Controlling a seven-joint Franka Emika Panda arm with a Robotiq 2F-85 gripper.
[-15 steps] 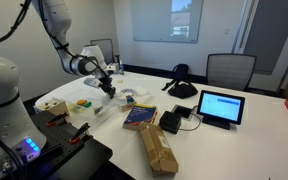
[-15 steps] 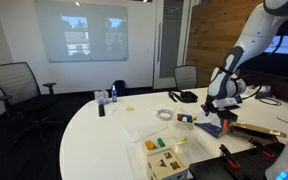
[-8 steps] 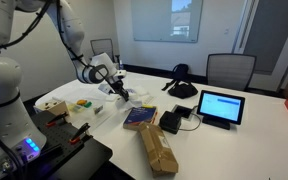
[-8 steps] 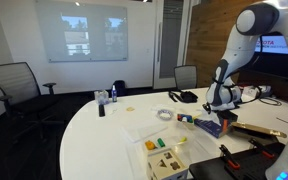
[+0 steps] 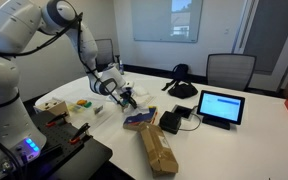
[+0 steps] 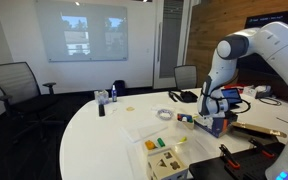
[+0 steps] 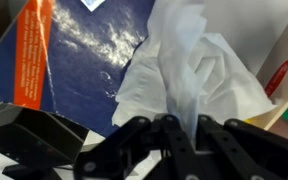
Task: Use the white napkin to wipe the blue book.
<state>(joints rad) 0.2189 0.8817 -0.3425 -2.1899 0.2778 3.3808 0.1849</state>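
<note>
Next, my gripper wipes the white napkin back across the cover (image 5: 141,117) toward the brown package, because most of the napkin spreads past the blue book's edge (image 7: 136,62).
In the wrist view the white napkin (image 7: 196,70) is pinched between my gripper's (image 7: 181,126) black fingers and spreads out crumpled in front of them. Its left edge lies over the dark blue book (image 7: 84,55), which has pale marks and an orange strip along its left side. In both exterior views my gripper (image 5: 127,97) (image 6: 213,108) hangs just above the far side of the book (image 5: 139,117) (image 6: 212,124). Whether the napkin presses on the cover I cannot tell.
A long brown paper-wrapped package (image 5: 157,150) lies in front of the book, and a black box (image 5: 171,122) sits beside it. A tablet with a blue screen (image 5: 221,106) stands further along. A tray of small coloured items (image 6: 164,160) sits at the table's near edge.
My arm has shifted a short way and lowered toward the book, carrying the napkin; the gripper now hangs over the book's edge.
</note>
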